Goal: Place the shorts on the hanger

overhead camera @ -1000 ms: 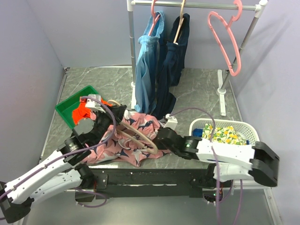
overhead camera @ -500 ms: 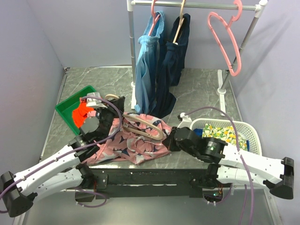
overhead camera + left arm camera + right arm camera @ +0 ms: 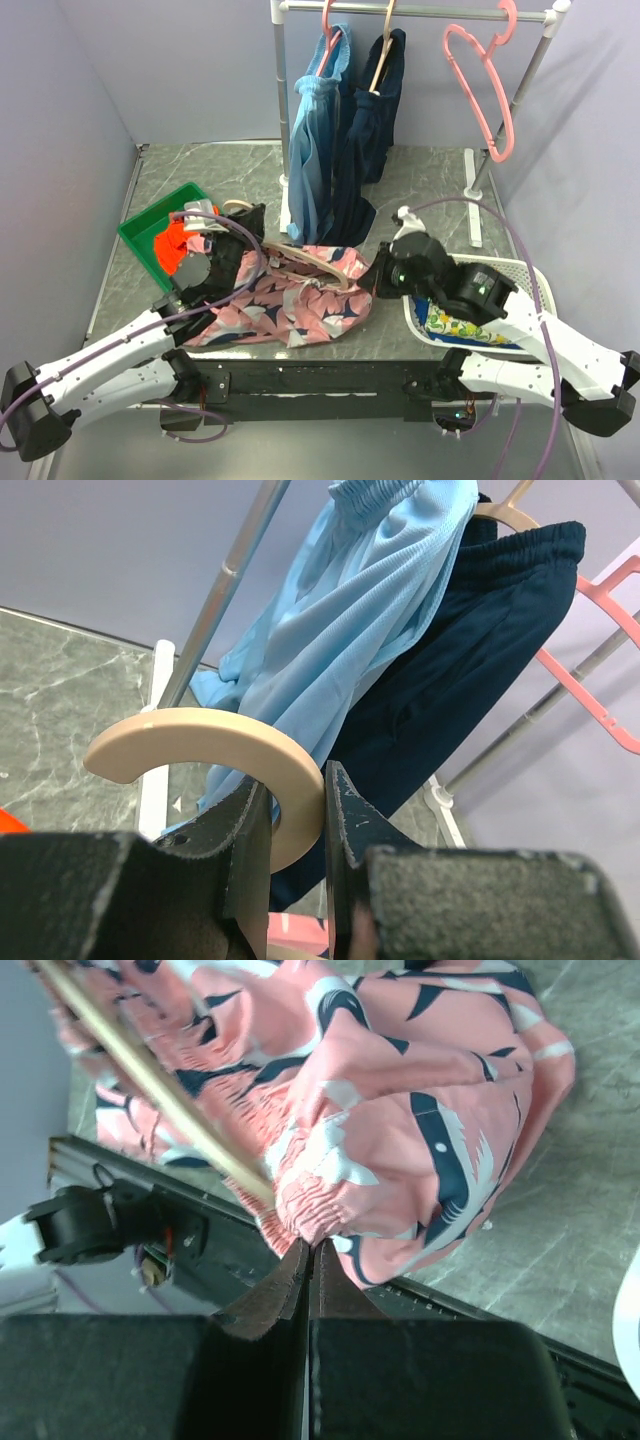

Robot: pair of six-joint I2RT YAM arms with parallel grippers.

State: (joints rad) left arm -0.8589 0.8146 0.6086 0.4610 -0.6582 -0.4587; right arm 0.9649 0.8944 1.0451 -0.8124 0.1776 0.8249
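Note:
I keep pulling the waistband over the arm's tip (image 3: 343, 282) with my right gripper until the hanger holds it up, and then let go, because the beige hanger's arm (image 3: 318, 262) reaches into the waistband.
The pink shorts (image 3: 290, 300) with navy and white shapes hang between the two arms over the table's front. The beige hanger (image 3: 310, 263) runs through them, its arm showing in the right wrist view (image 3: 150, 1085). My left gripper (image 3: 240, 228) is shut on the hanger's hook (image 3: 215, 745). My right gripper (image 3: 378, 272) is shut on the elastic waistband of the shorts (image 3: 400, 1110) and holds it up at their right end.
A rack (image 3: 420, 12) at the back carries light-blue shorts (image 3: 315, 150), navy shorts (image 3: 370, 130) and a pink hanger (image 3: 485, 85). A green bin (image 3: 150, 225) with red items stands left. A white basket (image 3: 525, 270) with lemon-print cloth (image 3: 465, 325) stands right.
My right arm has lifted and swung back and right, pulling the shorts' waistband up and rightward along the hanger. My left gripper keeps hold of the hook and has barely moved.

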